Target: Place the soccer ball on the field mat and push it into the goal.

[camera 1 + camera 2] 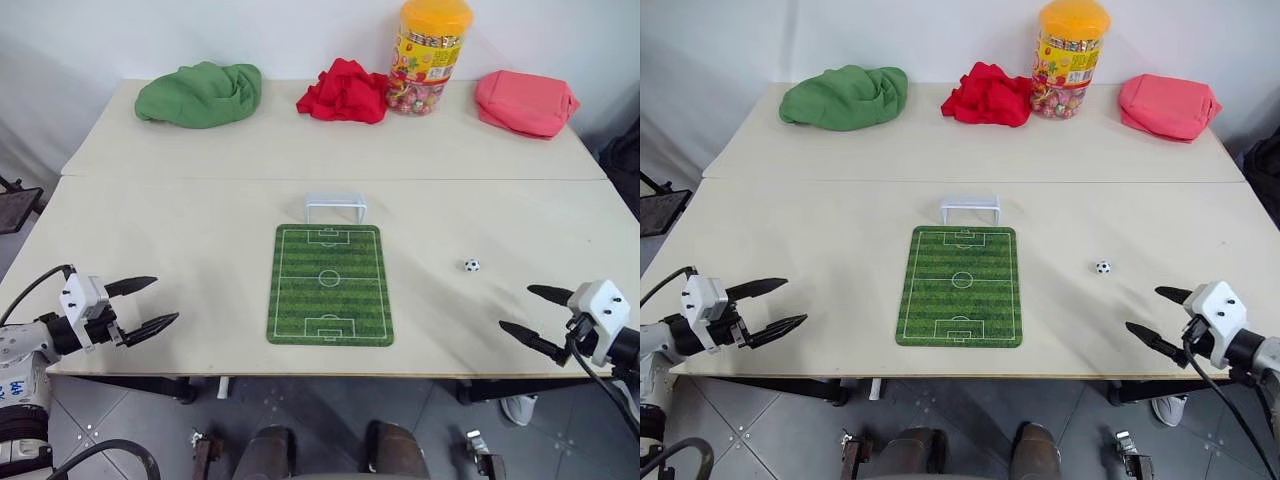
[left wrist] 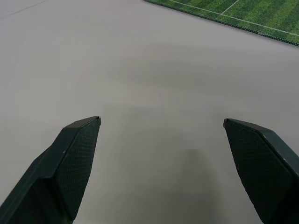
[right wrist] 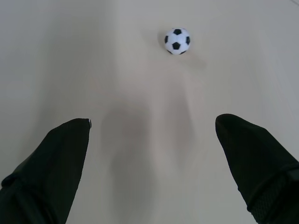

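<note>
The field mat is lying flat up to the goal. I therefore expect the round soccer ball to roll ahead of my gripper when I push it.
The tiny black-and-white soccer ball rests on the bare table, to the right of the green field mat. It also lies ahead of my right fingers as soccer ball. The small white goal stands at the mat's far end. My right gripper hovers open near the table's front right edge, nearer than the ball and apart from it. My left gripper is open at the front left, empty, with the mat's corner beyond it.
Along the back of the table lie a green cloth, a red cloth, a candy jar with an orange lid and a pink pouch. A seam runs across the tabletop behind the goal.
</note>
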`<action>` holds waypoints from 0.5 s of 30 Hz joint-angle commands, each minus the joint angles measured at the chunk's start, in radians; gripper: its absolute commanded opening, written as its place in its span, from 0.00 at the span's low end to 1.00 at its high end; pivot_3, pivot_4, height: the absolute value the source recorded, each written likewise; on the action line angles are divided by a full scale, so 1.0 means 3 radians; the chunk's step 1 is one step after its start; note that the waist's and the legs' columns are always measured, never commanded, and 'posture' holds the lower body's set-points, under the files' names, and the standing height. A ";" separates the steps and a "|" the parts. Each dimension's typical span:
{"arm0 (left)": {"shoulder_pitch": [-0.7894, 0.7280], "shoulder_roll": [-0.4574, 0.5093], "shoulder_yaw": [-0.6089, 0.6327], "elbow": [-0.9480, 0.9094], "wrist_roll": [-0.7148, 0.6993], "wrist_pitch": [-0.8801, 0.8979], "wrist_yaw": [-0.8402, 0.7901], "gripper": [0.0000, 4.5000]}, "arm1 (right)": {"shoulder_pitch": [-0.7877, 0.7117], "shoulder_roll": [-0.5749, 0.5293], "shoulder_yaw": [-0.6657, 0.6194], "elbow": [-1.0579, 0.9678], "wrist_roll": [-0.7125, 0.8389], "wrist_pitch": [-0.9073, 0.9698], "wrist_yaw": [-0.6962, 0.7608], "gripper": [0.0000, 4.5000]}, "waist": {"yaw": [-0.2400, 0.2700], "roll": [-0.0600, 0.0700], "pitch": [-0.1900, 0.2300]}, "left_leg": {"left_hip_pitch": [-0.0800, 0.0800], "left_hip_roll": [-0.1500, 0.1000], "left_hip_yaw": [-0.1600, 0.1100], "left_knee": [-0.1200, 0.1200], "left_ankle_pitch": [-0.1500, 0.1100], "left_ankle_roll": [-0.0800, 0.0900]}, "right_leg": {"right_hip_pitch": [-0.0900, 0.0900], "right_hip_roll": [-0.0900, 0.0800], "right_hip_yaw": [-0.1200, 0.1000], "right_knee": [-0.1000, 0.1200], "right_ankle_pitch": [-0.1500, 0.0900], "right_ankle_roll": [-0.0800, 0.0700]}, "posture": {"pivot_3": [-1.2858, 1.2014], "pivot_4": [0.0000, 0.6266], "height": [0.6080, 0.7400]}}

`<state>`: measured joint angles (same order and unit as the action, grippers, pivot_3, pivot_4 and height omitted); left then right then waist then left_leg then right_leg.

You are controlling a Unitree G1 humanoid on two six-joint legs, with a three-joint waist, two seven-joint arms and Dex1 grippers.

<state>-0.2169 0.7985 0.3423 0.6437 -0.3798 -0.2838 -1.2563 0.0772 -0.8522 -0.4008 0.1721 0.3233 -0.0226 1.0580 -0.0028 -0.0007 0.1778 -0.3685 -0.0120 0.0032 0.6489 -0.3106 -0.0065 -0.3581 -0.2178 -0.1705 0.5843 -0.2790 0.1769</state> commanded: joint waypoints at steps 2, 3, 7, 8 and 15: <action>-0.0108 0.0018 0.0025 0.0090 -0.0071 0.0044 -0.0098 1.00 | 0.0021 -0.0073 -0.0135 -0.0012 0.0055 -0.0048 0.0009 1.00 | 0.0001 0.0000 0.0000 | 0.0000 0.0001 0.0002 0.0000 0.0000 0.0000 | -0.0001 0.0000 0.0002 0.0000 0.0000 0.0000 | 0.52 0.24 1.00; -0.0143 0.0015 0.0033 0.0109 -0.0041 0.0067 -0.0006 1.00 | 0.0027 -0.0079 -0.0145 -0.0021 0.0068 -0.0011 0.0006 1.00 | 0.0001 0.0000 0.0000 | 0.0000 0.0001 0.0003 0.0000 0.0000 0.0000 | -0.0002 0.0001 0.0002 0.0000 0.0000 0.0000 | 0.52 0.24 1.00; -0.0214 0.0004 0.0071 0.0043 -0.0114 0.0306 0.0090 1.00 | 0.0042 -0.0107 -0.0205 -0.0126 0.0166 0.0222 -0.0026 1.00 | 0.0001 0.0000 0.0000 | 0.0001 0.0001 0.0006 0.0000 -0.0001 0.0001 | -0.0003 0.0002 0.0007 0.0001 0.0000 -0.0001 | 0.52 0.24 1.00; -0.0217 0.0004 0.0078 0.0026 -0.0124 0.0324 0.0101 1.00 | 0.0041 -0.0111 -0.0213 -0.0138 0.0175 0.0249 -0.0029 1.00 | 0.0001 0.0000 0.0000 | 0.0001 0.0001 0.0008 0.0000 -0.0001 0.0001 | -0.0004 0.0002 0.0008 0.0001 0.0000 -0.0001 | 0.52 0.24 1.00; -0.0285 -0.0058 -0.0003 -0.0146 -0.0097 0.0236 0.0054 1.00 | -0.0188 -0.0327 -0.0229 -0.0710 0.0445 0.1056 -0.0141 1.00 | -0.0001 0.0000 0.0000 | 0.0003 0.0006 0.0017 0.0001 -0.0002 0.0000 | -0.0009 0.0005 0.0020 0.0003 0.0002 -0.0003 | 0.52 0.24 1.00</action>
<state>-0.2916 0.7828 0.3365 0.6284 -0.3925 -0.2033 -1.2343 0.0382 -0.9252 -0.4455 0.0253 0.4142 0.2469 1.0230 -0.0032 -0.0007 0.1778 -0.3677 -0.0098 0.0087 0.6494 -0.3112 -0.0066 -0.3610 -0.2158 -0.1643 0.5853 -0.2783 0.1759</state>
